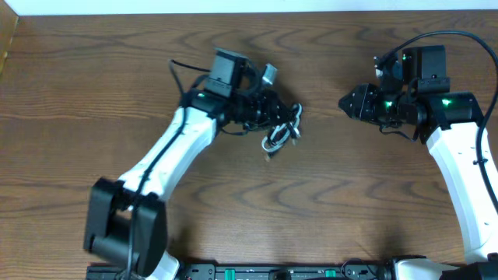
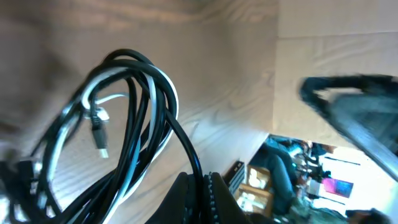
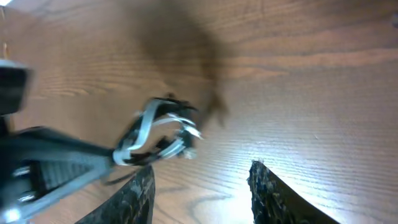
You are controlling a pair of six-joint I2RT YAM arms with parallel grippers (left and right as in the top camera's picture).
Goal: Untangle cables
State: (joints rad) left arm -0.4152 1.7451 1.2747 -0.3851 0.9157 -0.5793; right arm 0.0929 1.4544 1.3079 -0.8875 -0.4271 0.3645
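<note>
The bundle is held in my left gripper by only a black piece of cable [image 2: 188, 147], so next my left gripper lets the bundle down and grabs its black and white strands of cable [image 2: 139, 148] together.
A tangled bundle of cables [image 1: 282, 131], one white cord looped with black ones, hangs from my left gripper [image 1: 268, 109] near the table's middle. In the left wrist view my left gripper [image 2: 202, 186] is shut on a black strand of the cables [image 2: 134, 118], and a small plug end dangles in the loop. My right gripper [image 1: 348, 102] is open and empty, right of the bundle and pointing at it. In the right wrist view the cables [image 3: 158, 134] hang ahead of my open right fingers [image 3: 200, 186].
The wooden table [image 1: 327, 202] spreads around both arms. A pale wall strip [image 1: 233, 6] runs along the far edge. A black rail [image 1: 257, 272] lies along the front edge. My left arm [image 1: 167, 155] slants across the left half.
</note>
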